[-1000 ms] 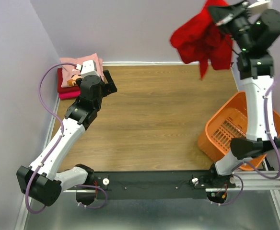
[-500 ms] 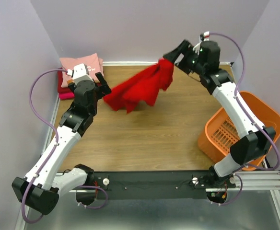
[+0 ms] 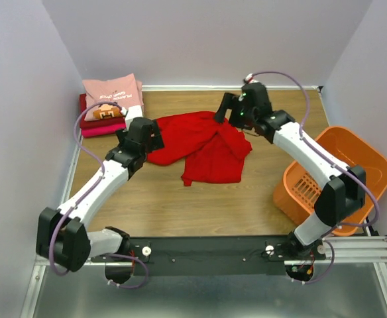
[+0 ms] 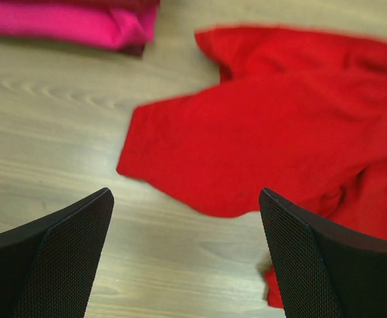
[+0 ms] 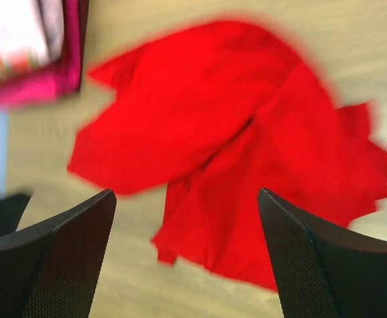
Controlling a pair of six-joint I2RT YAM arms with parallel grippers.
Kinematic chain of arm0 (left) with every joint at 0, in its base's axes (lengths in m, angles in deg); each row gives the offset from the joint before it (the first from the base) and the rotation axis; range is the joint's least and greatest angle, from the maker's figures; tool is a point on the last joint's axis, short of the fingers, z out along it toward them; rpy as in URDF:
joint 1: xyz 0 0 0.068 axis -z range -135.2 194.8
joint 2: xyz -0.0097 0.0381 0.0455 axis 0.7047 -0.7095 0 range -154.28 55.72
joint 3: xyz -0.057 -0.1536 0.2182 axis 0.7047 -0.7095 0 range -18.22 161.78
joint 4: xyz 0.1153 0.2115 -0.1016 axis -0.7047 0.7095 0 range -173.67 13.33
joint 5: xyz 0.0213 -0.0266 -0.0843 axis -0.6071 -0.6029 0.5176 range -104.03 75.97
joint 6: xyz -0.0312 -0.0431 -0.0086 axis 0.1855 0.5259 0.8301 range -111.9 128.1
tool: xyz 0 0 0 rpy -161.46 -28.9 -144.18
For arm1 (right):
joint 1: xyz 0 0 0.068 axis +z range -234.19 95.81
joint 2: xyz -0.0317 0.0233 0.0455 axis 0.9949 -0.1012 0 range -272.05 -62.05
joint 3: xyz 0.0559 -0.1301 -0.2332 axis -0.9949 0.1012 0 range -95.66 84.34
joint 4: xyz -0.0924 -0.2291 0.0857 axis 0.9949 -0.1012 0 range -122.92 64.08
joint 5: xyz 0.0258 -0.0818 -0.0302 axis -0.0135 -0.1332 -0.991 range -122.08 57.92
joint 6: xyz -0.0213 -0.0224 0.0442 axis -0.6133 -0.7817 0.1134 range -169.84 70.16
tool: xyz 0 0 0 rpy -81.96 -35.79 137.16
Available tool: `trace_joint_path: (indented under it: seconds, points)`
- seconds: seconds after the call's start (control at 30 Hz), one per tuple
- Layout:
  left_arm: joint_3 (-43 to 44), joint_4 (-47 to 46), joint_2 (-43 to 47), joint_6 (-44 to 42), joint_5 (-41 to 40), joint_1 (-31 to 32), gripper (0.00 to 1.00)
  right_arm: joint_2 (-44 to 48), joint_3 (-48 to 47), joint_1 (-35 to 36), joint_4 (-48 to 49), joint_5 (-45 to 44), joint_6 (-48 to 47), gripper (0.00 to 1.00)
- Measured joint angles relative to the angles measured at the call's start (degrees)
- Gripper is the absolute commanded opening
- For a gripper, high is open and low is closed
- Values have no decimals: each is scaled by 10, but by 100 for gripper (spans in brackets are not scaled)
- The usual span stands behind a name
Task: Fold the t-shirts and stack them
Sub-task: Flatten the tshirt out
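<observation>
The red t-shirt (image 3: 179, 136) is lying in loose overlapping layers (image 3: 201, 150). It will pull out into a long, doubled-over piece when I draw its ends apart.
A plain bright red t-shirt (image 3: 203, 144) lies crumpled and loose on the wooden table, mid-back. My right gripper (image 3: 222, 110) hovers open just behind its far edge, and in the right wrist view the red t-shirt (image 5: 233, 146) lies below my empty right gripper (image 5: 187, 199). At the shirt's left edge is my left gripper (image 3: 152, 132), also open. From the left wrist, the red shirt (image 4: 279, 126) lies ahead of my left gripper (image 4: 185, 199), with bare wood between the fingers. A folded stack stands at the back left: a light pink printed tee (image 3: 112, 89) on dark red and magenta tees (image 3: 95, 127).
An orange plastic basket (image 3: 339, 149) stands tilted at the right edge beside the right arm. Purple walls close in the table on the left, back and right. The folded magenta tee (image 4: 67, 23) lies close to the left gripper's left side.
The right arm swung down from high at the back right, opened and let go of the red t-shirt, which now lies on the table. The left gripper moved down toward the shirt.
</observation>
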Motion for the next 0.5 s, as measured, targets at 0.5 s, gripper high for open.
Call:
trace_joint_path:
  seconds: [0.5]
  points:
    - [-62, -39, -132, 5, 87, -21, 96, -70, 131, 63, -17, 12, 2, 88]
